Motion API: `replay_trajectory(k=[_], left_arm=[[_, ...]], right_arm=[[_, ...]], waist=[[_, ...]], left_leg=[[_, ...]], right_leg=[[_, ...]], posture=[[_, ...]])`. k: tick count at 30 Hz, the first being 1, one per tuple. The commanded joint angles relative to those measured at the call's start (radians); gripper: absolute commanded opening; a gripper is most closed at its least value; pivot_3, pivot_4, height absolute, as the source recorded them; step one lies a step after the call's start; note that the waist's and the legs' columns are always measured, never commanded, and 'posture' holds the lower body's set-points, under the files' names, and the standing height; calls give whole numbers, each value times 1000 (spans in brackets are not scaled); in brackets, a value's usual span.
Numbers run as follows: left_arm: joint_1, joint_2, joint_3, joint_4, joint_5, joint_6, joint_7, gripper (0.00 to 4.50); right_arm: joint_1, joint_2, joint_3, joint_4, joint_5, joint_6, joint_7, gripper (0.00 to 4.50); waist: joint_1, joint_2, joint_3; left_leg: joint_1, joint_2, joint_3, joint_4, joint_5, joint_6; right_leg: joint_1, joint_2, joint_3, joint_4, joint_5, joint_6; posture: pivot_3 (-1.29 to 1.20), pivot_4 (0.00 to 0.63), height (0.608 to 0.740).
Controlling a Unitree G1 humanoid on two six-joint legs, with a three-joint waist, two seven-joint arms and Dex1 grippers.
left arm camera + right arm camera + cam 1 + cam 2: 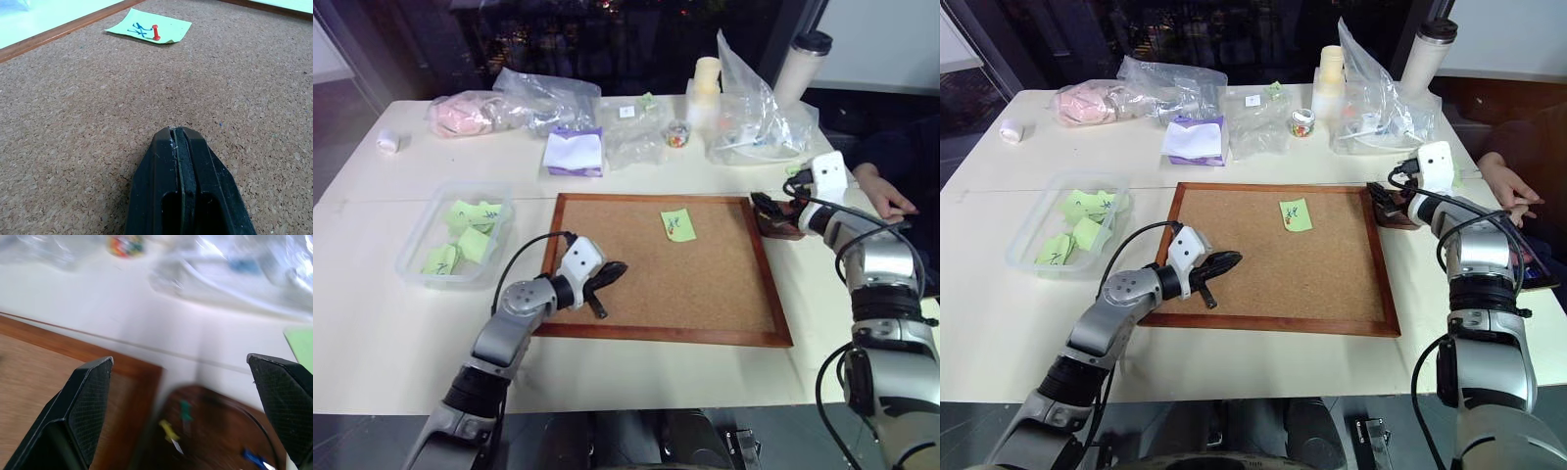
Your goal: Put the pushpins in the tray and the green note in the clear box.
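The red pushpin's head [155, 30] stands clear above the green note [679, 225]. My right gripper stays open, keeps going toward the note and closes on that head.
The green note [677, 225] lies on the corkboard, fixed by a red pushpin [155, 32]. My left gripper [607, 279] rests shut and empty low over the board's near left part, pointing toward the note. The tray [215, 431], a dark brown dish, sits just off the board's far right corner and holds yellow [168, 431], green [185, 410] and blue [254, 458] pushpins. My right gripper [766, 208] hovers open over the tray, nothing between its fingers. The clear box [415, 247] stands left of the board with several green notes inside.
The wood-framed corkboard [636, 294] fills the table's middle. Behind it lie a purple-and-white pad [574, 152], clear plastic bags [548, 98], a small cup of coloured pins [677, 134] and a tumbler [800, 64]. A person's hand [886, 196] rests at the right edge.
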State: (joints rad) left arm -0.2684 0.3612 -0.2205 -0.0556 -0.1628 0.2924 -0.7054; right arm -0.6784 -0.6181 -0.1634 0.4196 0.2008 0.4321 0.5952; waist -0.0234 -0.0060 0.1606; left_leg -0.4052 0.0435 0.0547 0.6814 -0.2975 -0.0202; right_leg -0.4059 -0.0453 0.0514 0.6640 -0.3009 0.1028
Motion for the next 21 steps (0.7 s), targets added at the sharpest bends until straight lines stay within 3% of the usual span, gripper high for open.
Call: replay_trajectory(k=[1, 7, 21], left_arm=[[51, 29, -10, 13, 21, 33, -4, 0], [59, 16, 7, -15, 18, 41, 37, 0], [40, -18, -23, 6, 19, 27, 33, 0]], right_arm=[[35, 39, 48, -220, 54, 74, 44, 4471], [68, 118, 151, -389, 82, 158, 87, 4471], [134, 171, 235, -417, 64, 162, 86, 4471]], waist=[[-3, 0, 0], [-14, 0, 0], [-8, 0, 0]], left_leg=[[0, 0, 0, 0, 0, 0], [0, 1, -1, 0, 0, 0], [0, -1, -1, 0, 0, 0]], right_leg=[[0, 0, 0, 0, 0, 0], [0, 0, -1, 0, 0, 0], [1, -1, -1, 0, 0, 0]], posture=[[0, 150, 740], [0, 150, 740], [0, 150, 740]])
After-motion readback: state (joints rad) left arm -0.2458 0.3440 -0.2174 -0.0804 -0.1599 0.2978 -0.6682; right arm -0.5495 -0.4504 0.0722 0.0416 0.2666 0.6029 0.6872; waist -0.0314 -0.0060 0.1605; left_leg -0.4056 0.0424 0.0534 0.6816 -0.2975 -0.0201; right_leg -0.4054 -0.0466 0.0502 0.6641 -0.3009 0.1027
